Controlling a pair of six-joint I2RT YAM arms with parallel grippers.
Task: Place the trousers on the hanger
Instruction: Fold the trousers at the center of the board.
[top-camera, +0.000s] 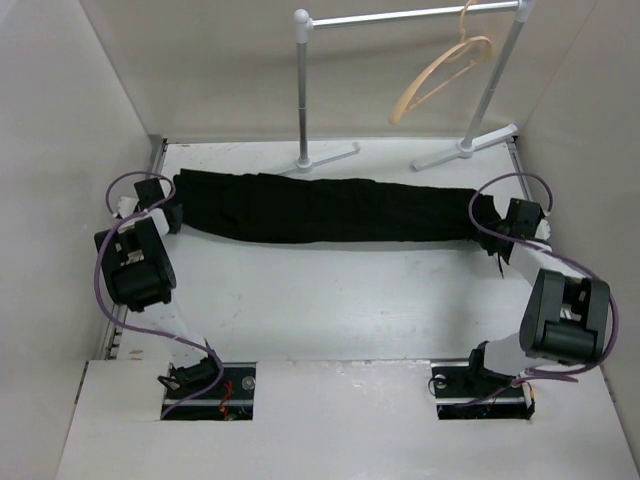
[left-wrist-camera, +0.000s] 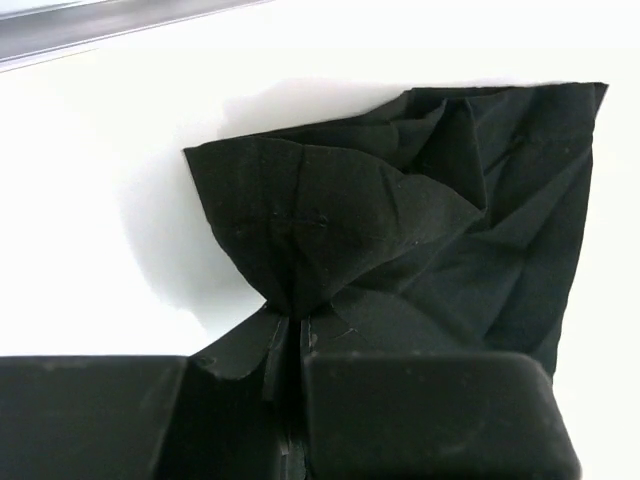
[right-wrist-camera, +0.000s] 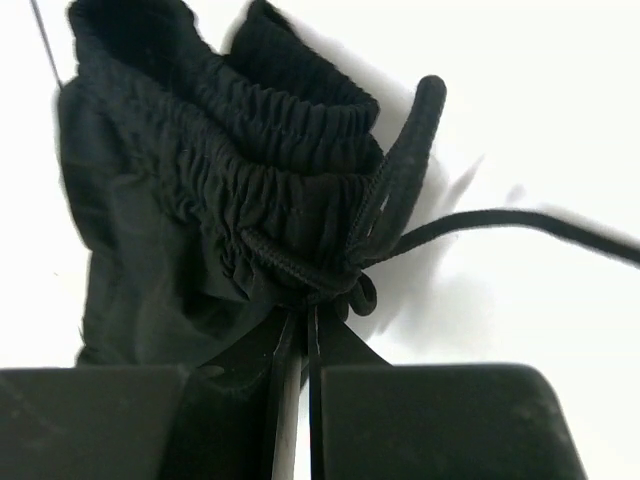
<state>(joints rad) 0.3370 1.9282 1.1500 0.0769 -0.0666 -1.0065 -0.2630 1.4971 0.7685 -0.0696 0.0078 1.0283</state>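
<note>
The black trousers are lying over the rail stand's foot (top-camera: 292, 172). My grippers should pull the trousers nearer, clear of the stand's foot, before my left gripper opens.
The black trousers (top-camera: 330, 208) lie stretched lengthwise across the far half of the table, folded into a long band. My left gripper (top-camera: 168, 212) is shut on the leg-hem end (left-wrist-camera: 330, 230) at the left. My right gripper (top-camera: 497, 226) is shut on the elastic waistband end (right-wrist-camera: 260, 180) at the right, where a black drawstring (right-wrist-camera: 520, 222) trails onto the table. The tan wooden hanger (top-camera: 440, 70) hangs by its hook from the white rail at the back right, apart from both grippers.
The white rail stand (top-camera: 305, 90) has two uprights with feet (top-camera: 465, 150) on the table just behind the trousers. Grey walls close in the left, right and back. A metal strip (left-wrist-camera: 110, 22) runs along the table's left edge.
</note>
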